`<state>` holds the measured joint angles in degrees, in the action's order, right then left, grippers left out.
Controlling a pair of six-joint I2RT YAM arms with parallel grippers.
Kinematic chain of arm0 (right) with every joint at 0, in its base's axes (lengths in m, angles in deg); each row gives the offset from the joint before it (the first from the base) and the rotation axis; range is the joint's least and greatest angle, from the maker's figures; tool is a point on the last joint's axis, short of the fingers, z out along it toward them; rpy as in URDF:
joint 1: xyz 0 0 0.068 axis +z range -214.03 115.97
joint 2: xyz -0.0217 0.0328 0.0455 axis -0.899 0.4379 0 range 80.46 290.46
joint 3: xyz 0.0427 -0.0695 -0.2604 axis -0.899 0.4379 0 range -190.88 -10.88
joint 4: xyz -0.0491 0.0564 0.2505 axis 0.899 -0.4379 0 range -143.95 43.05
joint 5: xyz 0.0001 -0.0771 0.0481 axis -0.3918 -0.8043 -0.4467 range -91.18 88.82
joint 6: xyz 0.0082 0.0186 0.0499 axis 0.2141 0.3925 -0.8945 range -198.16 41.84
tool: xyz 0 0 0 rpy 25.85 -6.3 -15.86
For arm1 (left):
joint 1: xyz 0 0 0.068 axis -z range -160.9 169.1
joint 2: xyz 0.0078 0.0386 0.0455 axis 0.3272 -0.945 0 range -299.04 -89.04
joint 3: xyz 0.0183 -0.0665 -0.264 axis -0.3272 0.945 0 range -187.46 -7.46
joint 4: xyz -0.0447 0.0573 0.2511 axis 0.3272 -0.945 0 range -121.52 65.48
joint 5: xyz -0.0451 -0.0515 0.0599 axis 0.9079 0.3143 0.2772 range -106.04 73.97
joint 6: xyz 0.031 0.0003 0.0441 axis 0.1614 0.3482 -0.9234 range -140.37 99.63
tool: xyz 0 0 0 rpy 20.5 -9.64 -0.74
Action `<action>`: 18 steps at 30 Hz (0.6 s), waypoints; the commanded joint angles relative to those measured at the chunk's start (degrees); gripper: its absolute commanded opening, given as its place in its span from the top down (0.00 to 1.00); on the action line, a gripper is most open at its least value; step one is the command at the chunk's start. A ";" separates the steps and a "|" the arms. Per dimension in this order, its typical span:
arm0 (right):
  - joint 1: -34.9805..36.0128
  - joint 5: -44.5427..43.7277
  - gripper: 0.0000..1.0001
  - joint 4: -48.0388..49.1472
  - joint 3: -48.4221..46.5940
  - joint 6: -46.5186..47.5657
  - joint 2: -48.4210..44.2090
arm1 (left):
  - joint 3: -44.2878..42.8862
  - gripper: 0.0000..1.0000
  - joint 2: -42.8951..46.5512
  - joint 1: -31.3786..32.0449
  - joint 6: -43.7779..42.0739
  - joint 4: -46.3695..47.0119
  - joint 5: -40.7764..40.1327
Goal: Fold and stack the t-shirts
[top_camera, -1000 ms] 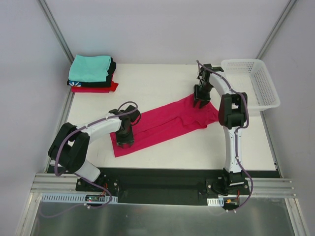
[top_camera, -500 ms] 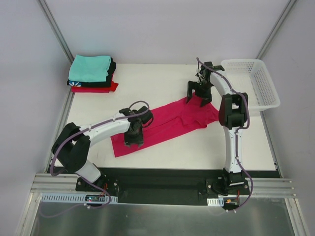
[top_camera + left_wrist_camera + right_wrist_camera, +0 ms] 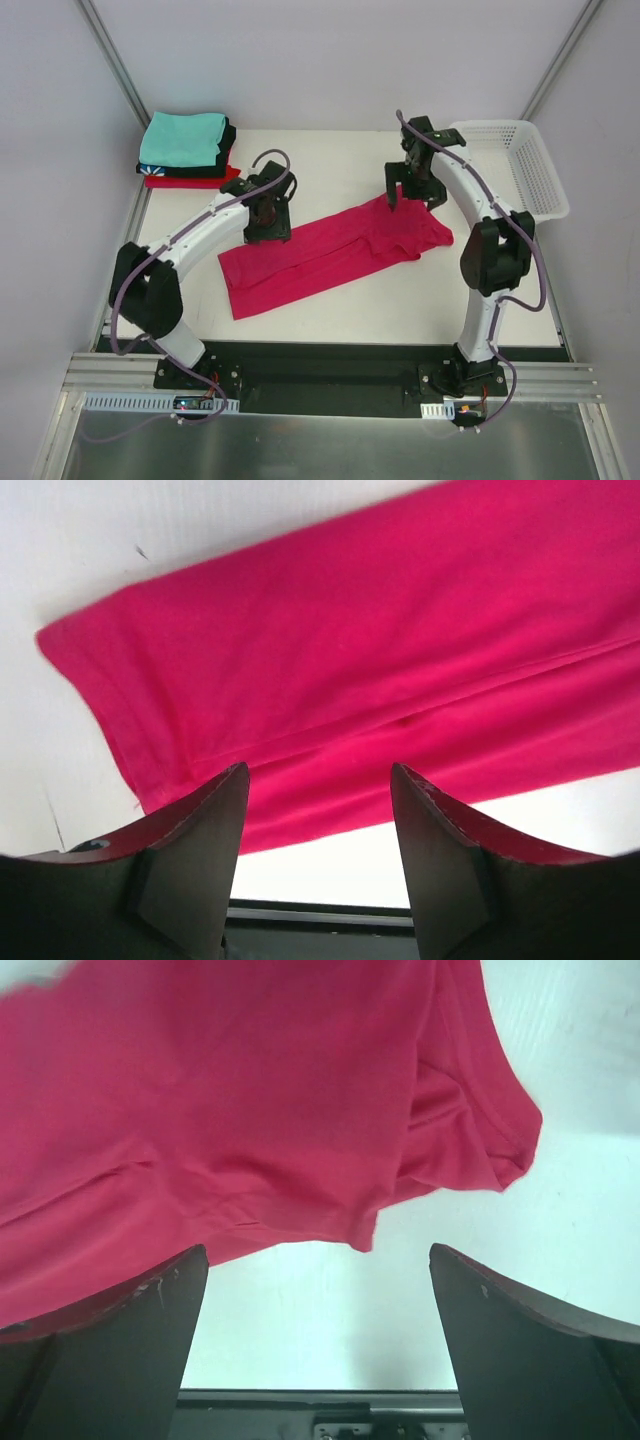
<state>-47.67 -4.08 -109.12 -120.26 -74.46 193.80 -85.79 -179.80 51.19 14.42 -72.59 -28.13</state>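
Note:
The crimson-pink strip [image 3: 318, 258] lies at a slant across the table, so next my right gripper presses down on its far end [image 3: 398, 228] and turns the strip lengthwise together with my left gripper before folding.
A crimson-pink t-shirt [image 3: 330, 250] lies folded into a long strip, slanting across the table from near left to far right; it fills the left wrist view [image 3: 380, 660] and the right wrist view [image 3: 230, 1110]. My left gripper [image 3: 268, 222] hangs open above the strip's far edge on the left, nothing between its fingers [image 3: 190, 870]. My right gripper [image 3: 412, 190] stands wide open over the strip's far right end, holding nothing. A stack of folded t-shirts, teal [image 3: 183, 138] over black and red, sits at the far left corner.
A white mesh basket [image 3: 510, 165] stands at the table's far right edge, close behind the right arm. White table [image 3: 320, 165] shows between the stack and the basket and in front of the strip. Grey walls enclose the table.
Both grippers have let go of the pink t-shirt and opened. The left gripper rose and moved away toward the far side; the right arm swung its elbow right and lifted off the cloth.

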 commanded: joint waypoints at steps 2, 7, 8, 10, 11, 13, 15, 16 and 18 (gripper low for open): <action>1.22 -11.52 0.04 2.57 7.95 -3.26 0.48 | 7.04 0.44 -3.63 -3.09 -9.20 13.08 6.20; 0.96 -11.26 0.04 5.74 7.69 -3.44 3.20 | 7.31 0.44 -6.88 -5.64 -13.34 18.88 11.91; 0.87 -10.73 0.04 6.36 7.78 -3.53 3.46 | 7.66 0.44 -7.49 -6.16 -13.60 20.63 14.01; 0.43 -7.32 0.04 9.69 8.92 -3.18 3.82 | 7.57 0.45 -9.34 -7.22 -14.39 21.62 16.40; 0.17 -5.56 0.04 10.83 9.36 -3.00 4.08 | 7.31 0.45 -10.04 -7.48 -14.48 21.79 16.49; -1.50 0.07 0.04 12.95 9.72 -3.00 4.69 | 7.13 0.46 -11.45 -8.19 -14.22 21.79 17.10; -2.65 2.36 0.04 13.22 9.28 -3.09 6.36 | 7.31 0.46 -12.15 -8.37 -13.87 21.80 17.11; -2.91 4.72 0.04 13.04 7.97 -3.18 6.98 | 7.48 0.46 -12.33 -8.37 -13.78 22.06 17.19; -3.35 5.09 0.04 11.56 6.73 -3.00 9.26 | 8.01 0.46 -12.77 -8.37 -13.78 22.32 17.11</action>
<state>-49.68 -4.49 -97.56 -110.97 -76.71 199.68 -78.14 -192.21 43.02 2.11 -51.70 -12.94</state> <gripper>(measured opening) 0.961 0.542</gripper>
